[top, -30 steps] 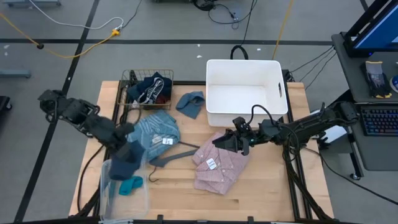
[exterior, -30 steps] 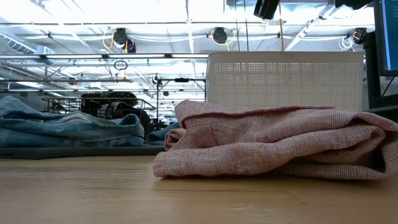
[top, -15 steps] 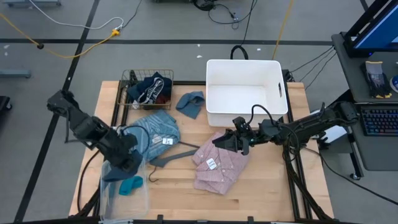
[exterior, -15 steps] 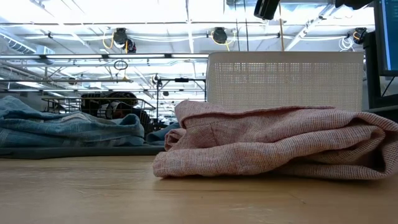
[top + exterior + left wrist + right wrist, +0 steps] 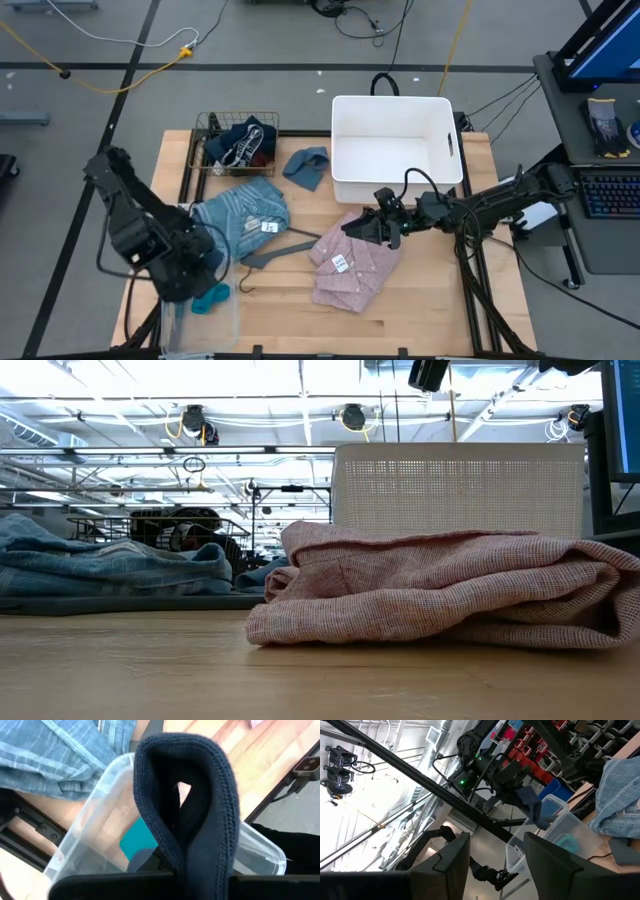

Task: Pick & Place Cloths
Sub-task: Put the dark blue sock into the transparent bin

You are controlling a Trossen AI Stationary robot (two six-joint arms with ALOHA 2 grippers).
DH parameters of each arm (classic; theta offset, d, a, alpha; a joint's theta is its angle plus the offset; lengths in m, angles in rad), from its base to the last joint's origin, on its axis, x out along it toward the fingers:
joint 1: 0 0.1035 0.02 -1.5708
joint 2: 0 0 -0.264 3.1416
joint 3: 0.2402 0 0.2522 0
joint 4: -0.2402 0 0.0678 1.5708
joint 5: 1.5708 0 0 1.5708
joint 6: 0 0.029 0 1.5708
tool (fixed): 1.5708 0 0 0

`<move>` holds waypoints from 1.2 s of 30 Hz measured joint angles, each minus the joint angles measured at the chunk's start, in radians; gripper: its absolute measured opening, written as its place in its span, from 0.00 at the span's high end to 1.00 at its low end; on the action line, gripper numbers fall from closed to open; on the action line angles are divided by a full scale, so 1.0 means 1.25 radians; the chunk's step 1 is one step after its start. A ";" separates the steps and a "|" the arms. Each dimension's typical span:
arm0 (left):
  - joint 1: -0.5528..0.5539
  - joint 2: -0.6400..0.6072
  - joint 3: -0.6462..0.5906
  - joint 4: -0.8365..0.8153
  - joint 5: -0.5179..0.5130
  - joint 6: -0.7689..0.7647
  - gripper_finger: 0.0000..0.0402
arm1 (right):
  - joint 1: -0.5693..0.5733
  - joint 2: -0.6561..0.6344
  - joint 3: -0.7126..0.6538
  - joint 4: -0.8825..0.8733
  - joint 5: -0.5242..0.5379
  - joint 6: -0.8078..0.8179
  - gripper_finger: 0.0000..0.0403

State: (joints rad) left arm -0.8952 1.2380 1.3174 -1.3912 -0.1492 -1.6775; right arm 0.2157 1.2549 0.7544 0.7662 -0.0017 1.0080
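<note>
My left gripper should keep moving down toward the teal cloth (image 5: 210, 298) and let go inside the clear plastic bin, as the navy cloth (image 5: 532, 804) is hanging over the bin's open top.
My left gripper (image 5: 196, 272) hangs over the clear plastic bin (image 5: 222, 318) at the table's near left corner, shut on a navy cloth (image 5: 200, 805) with a ribbed edge. A teal cloth (image 5: 210, 297) lies inside that bin. My right gripper (image 5: 362, 228) stands open above the far end of the pink checked cloth (image 5: 352, 268) and touches nothing. That cloth lies folded on the table. The light blue denim cloth (image 5: 245, 208) lies folded between the two arms. Dark cloths fill the wire basket (image 5: 236, 142), and a grey-blue cloth (image 5: 307, 167) lies beside it. My left gripper holds the navy cloth from above. The cloth itself covers the fingers in the left wrist view, so the held part cannot be told. A folded loop with the ribbed edge (image 5: 150, 815) hangs slack below the gripper, above the bin's opening (image 5: 100, 835), lifted clear of the table.
A white bin (image 5: 395, 150) stands at the far right of the table. A grey hanger (image 5: 270, 250) lies between the denim and the pink cloth. The wooden table (image 5: 440, 310) is bare at its near right.
My left arm has swung toward the table's near edge and its gripper has moved a little toward the near left corner, over the clear bin, carrying the navy cloth along. The cloth now hangs under the arm, mostly hidden from above.
</note>
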 joint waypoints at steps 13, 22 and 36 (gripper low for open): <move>-0.085 0.066 -0.107 0.092 -0.060 -0.135 0.99 | 0.000 0.000 0.000 0.000 0.000 -0.005 0.55; -0.086 0.072 -0.228 0.182 0.033 -0.131 0.96 | 0.000 0.000 0.000 0.000 0.000 0.004 0.55; -0.087 0.072 -0.261 0.250 0.064 -0.119 0.91 | 0.000 0.000 0.000 0.000 0.003 0.001 0.55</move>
State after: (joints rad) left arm -1.0039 1.3285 0.9909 -1.0790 -0.0693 -1.8263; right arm 0.2157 1.2549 0.7544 0.7662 0.0021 1.0096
